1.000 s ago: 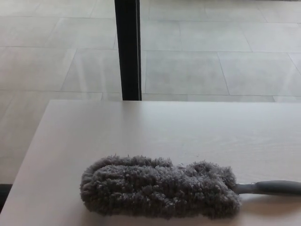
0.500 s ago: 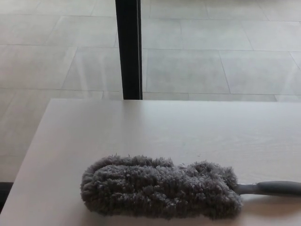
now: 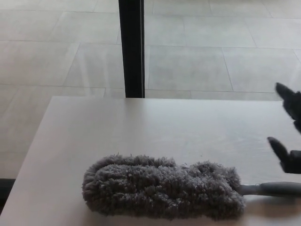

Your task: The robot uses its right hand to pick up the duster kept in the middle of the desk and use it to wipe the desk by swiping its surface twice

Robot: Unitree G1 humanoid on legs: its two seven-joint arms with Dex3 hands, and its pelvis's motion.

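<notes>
My gripper will lift the duster. The duster's long oval head (image 3: pixel 162 189) is in line with its grey handle (image 3: pixel 270 189), so the head should stay stretched out straight as the duster goes up.
A grey fluffy duster (image 3: pixel 162 187) lies flat on the pale desk (image 3: pixel 141 127), its head near the front edge. Its grey handle (image 3: pixel 273 189) runs off toward the right edge of the picture. My right hand (image 3: pixel 288 129) shows at the far right, above the handle and apart from it. Its black fingers (image 3: pixel 278 148) are spread and hold nothing. My left hand does not show.
A black vertical post (image 3: pixel 132 47) stands behind the desk's far edge. Beyond it lies a tiled floor (image 3: pixel 211 52). The desk's left edge (image 3: pixel 28 155) slants toward the front left corner.
My right hand has come into the picture from the right edge, above the duster's handle. The duster has not moved; the camera has shifted slightly.
</notes>
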